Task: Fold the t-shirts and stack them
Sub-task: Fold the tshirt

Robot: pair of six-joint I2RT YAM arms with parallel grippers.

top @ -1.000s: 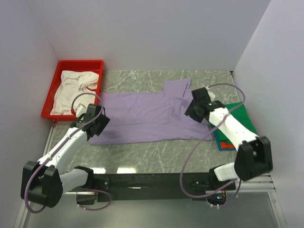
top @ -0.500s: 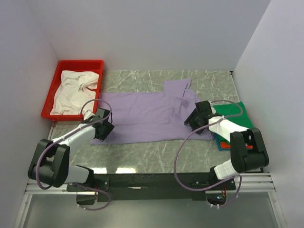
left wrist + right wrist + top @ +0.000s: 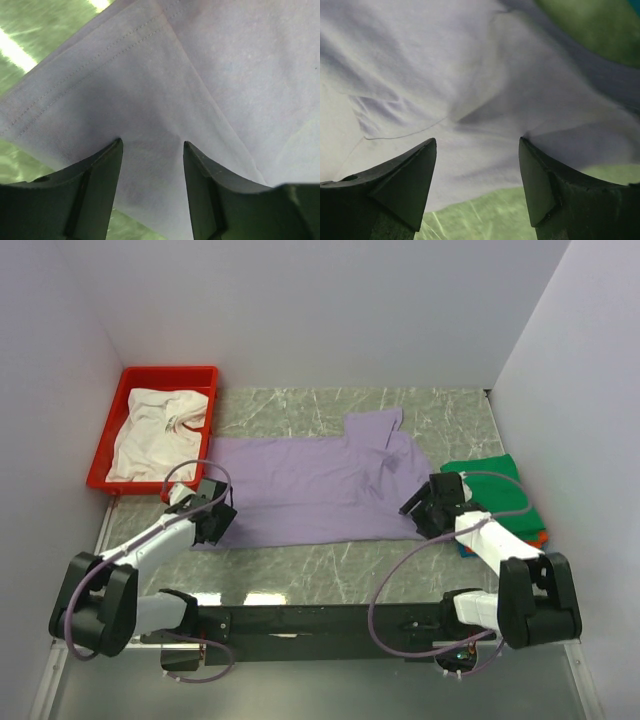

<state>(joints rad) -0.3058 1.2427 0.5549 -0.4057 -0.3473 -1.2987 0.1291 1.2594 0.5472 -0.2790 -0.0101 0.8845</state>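
Next, my right gripper leaves the t-shirt's near edge, because the lavender t-shirt's far sleeve [image 3: 376,430] is doubled over and crooked. It should grab the sleeve's far corner [image 3: 398,414] to straighten the sleeve.
A pale lavender t-shirt [image 3: 310,485] lies spread flat across the middle of the table. My left gripper [image 3: 213,517] sits low over its near left corner, open, both fingertips resting on the hemmed cloth [image 3: 150,100]. My right gripper [image 3: 422,506] is at the shirt's near right edge, open wide, its tips pressed into rumpled lavender cloth [image 3: 485,90]. Neither pair of jaws has cloth pinched between them. A white t-shirt [image 3: 150,435] lies crumpled in the red tray. A folded green t-shirt [image 3: 495,490] tops a stack at the right, with orange [image 3: 541,537] and blue [image 3: 466,546] edges showing beneath.
The red tray [image 3: 170,371] stands at the back left against the left wall. White walls close in the back and both sides. A strip of marbled table [image 3: 330,560] runs between the shirt's near hem and the arms' base rail.
Both grippers have come down onto the shirt's near corners. The right one moved from the sleeve area toward me and opened wider. The left one shifted slightly along the near left corner.
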